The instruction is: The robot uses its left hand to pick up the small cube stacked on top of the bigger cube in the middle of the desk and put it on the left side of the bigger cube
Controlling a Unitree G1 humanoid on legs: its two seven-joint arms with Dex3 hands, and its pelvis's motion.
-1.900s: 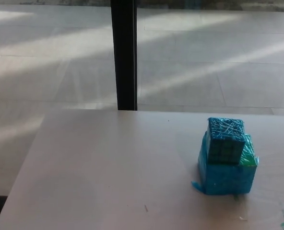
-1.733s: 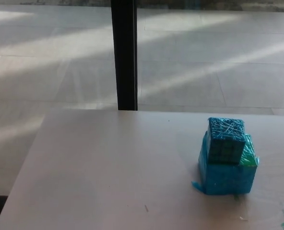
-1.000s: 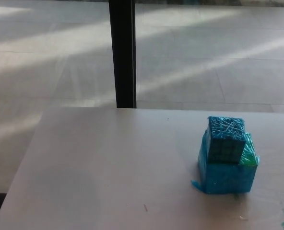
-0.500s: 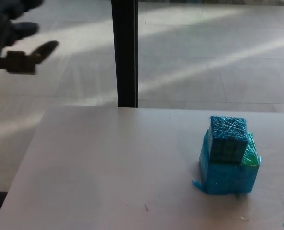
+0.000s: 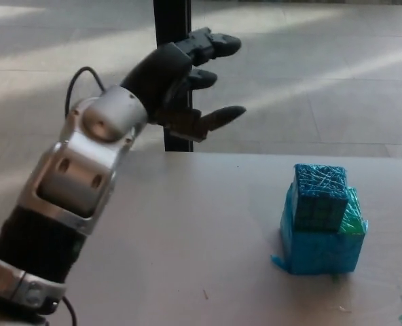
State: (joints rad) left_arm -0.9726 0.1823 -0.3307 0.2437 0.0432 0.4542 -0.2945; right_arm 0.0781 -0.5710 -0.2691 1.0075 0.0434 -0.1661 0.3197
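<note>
A green patch (image 5: 352,216) peeks out beside the small cube, so I expect the bigger cube's hidden top (image 5: 325,209) to show green all over when I lift the small cube.
A small blue cube (image 5: 320,197) rests on top of a bigger blue cube (image 5: 321,247) with a green patch on its right upper side, at the right of the pale desk (image 5: 187,238). My left hand (image 5: 187,81) hangs high above the desk's far left part, well to the left of the cubes and clear of them. It is open, thumb and two fingers spread and pointing right, holding nothing. The silver and black forearm (image 5: 72,197) runs down to the lower left corner. No right hand shows.
A black vertical post (image 5: 172,20) stands behind the desk's far edge, partly covered by my hand. Beyond the desk lies a grey tiled floor with sunlit streaks. The desk's left edge slants from the far left corner toward the lower left.
My left arm has swung in from the upper left corner to over the desk, moving right toward the cubes. The cubes have not moved.
</note>
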